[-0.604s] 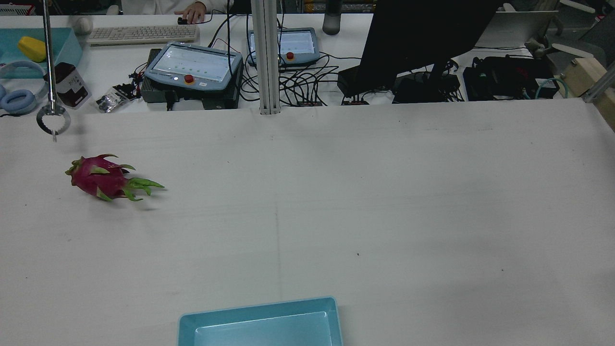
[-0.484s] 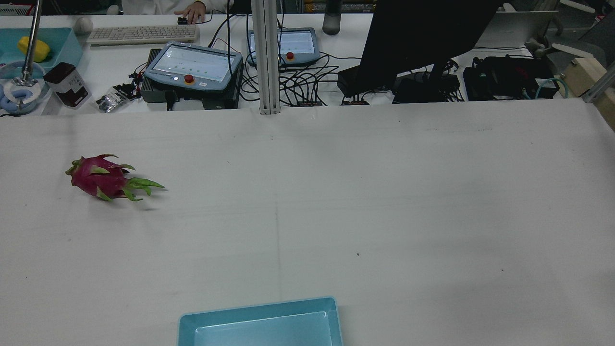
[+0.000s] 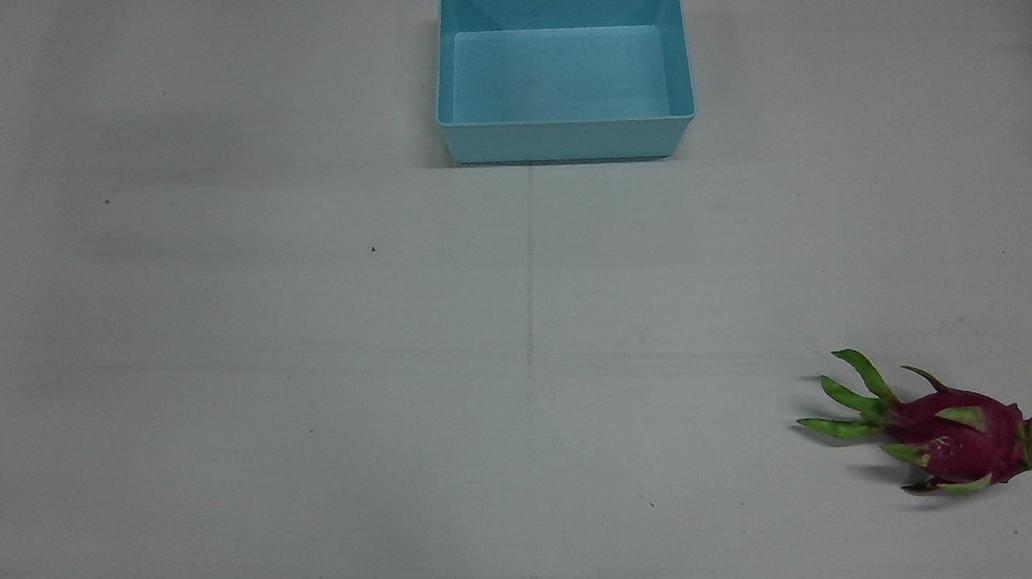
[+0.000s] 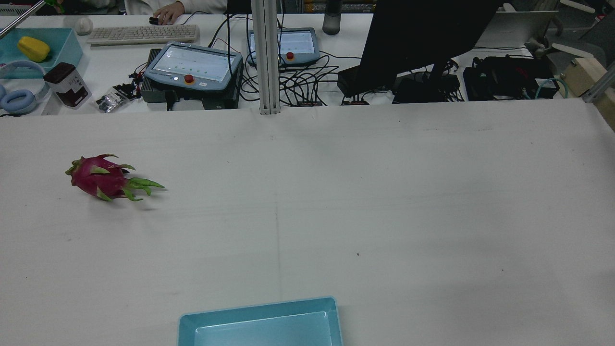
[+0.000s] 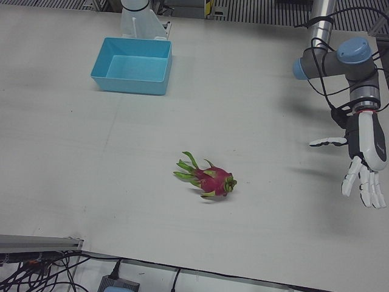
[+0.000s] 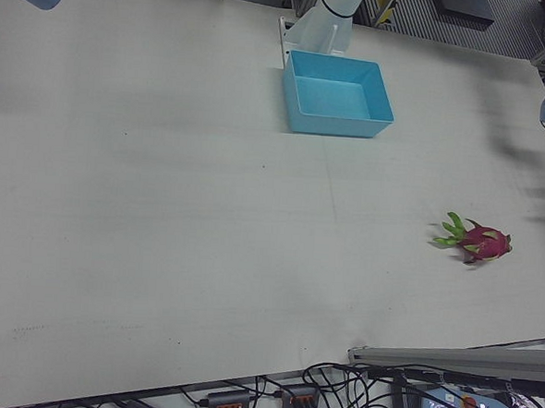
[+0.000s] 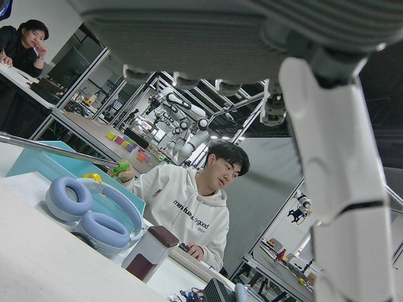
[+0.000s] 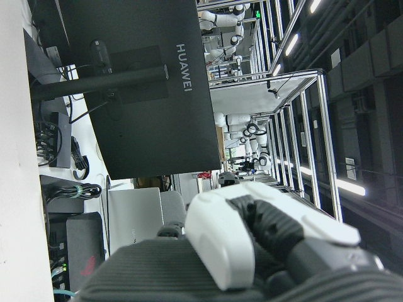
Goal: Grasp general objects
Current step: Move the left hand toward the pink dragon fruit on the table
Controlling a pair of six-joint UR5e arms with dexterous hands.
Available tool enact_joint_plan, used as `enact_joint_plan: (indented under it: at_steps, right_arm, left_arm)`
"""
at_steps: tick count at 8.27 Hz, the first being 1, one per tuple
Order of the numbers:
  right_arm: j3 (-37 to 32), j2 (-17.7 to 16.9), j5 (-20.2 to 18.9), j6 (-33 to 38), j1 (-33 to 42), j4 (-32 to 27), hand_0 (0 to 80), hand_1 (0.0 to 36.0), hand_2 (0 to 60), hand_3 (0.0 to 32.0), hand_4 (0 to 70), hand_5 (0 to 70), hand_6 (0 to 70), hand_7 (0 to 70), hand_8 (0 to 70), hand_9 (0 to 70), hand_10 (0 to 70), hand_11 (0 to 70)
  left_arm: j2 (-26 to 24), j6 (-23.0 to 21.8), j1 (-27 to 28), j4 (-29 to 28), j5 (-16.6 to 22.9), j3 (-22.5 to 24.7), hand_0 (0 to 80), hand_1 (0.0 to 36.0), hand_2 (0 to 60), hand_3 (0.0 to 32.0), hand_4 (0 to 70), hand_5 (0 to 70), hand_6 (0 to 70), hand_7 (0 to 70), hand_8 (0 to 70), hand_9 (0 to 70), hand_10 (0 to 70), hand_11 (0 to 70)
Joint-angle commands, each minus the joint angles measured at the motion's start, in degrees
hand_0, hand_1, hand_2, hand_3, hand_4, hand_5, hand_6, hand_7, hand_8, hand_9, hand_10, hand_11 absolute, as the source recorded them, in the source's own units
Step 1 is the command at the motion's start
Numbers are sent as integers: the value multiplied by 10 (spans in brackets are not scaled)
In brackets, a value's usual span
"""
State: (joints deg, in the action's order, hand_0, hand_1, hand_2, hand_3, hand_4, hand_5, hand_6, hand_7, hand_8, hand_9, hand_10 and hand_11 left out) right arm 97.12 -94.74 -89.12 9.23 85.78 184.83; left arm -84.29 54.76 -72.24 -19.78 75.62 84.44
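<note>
My gripper will carry the fruit with its scales still sticking out stiffly, because the dragon fruit's long green scales arch up over their own shadows.
A pink dragon fruit with green scales lies on its side on the white table. It is at the left in the rear view and also shows in the left-front view and the right-front view. My left hand is open and empty, fingers spread and pointing level toward the far edge of the table, off to the fruit's side and well apart from it. One of its fingers takes up the right part of the left hand view. My right hand shows only as a close fragment in its own view.
An empty light-blue bin stands at the robot's edge of the table. Beyond the far edge are teach pendants, a monitor, headphones, a jar and an aluminium post.
A metal claw tool that hung over the far left edge of the table has drawn back up and away to the upper left. The dragon fruit has not moved.
</note>
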Motion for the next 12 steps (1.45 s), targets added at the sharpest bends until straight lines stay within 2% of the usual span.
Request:
enact_joint_plan:
  at_steps: [1,3,5,7,8,9,10,12]
  right_arm:
    - [0,-1,0,0,0,0,0,0,0,0,0,0,0,0,0,0,0,0]
    - [1,-1,-1,0,0,0,0,0,0,0,0,0,0,0,0,0,0,0]
    - [1,-1,0,0,0,-1,0,0,0,0,0,0,0,0,0,0,0,0]
    - [0,-1,0,0,0,-2,0,0,0,0,0,0,0,0,0,0,0,0]
    - [-1,-1,0,0,0,-2,0,0,0,0,0,0,0,0,0,0,0,0]
    - [-1,-1,0,0,0,-2,0,0,0,0,0,0,0,0,0,0,0,0]
    - [-2,-1,0,0,0,-2,0,0,0,0,0,0,0,0,0,0,0,0]
    - [-2,-1,0,0,0,-2,0,0,0,0,0,0,0,0,0,0,0,0]
  left_arm:
    - [0,0,1,0,0,0,497,154,34,172,66,0,0,12,0,0,0,0]
    - [1,-1,2,5,1,19,498,154,32,172,67,0,0,16,0,0,0,0]
    - [-2,-1,3,6,22,48,498,155,38,178,69,0,0,15,0,0,0,0]
    - [0,3,2,94,65,173,503,154,25,162,84,0,0,32,0,0,0,0]
    - [-1,43,6,158,82,241,518,161,2,154,102,0,0,55,0,0,0,0]
    - [-3,87,14,213,103,276,514,151,0,150,97,28,0,59,0,0,0,0]
    - [-4,106,20,216,104,278,509,139,0,0,0,700,0,54,0,0,0,0]
    - [-7,200,84,234,93,314,512,145,0,6,1,700,0,47,0,0,0,0]
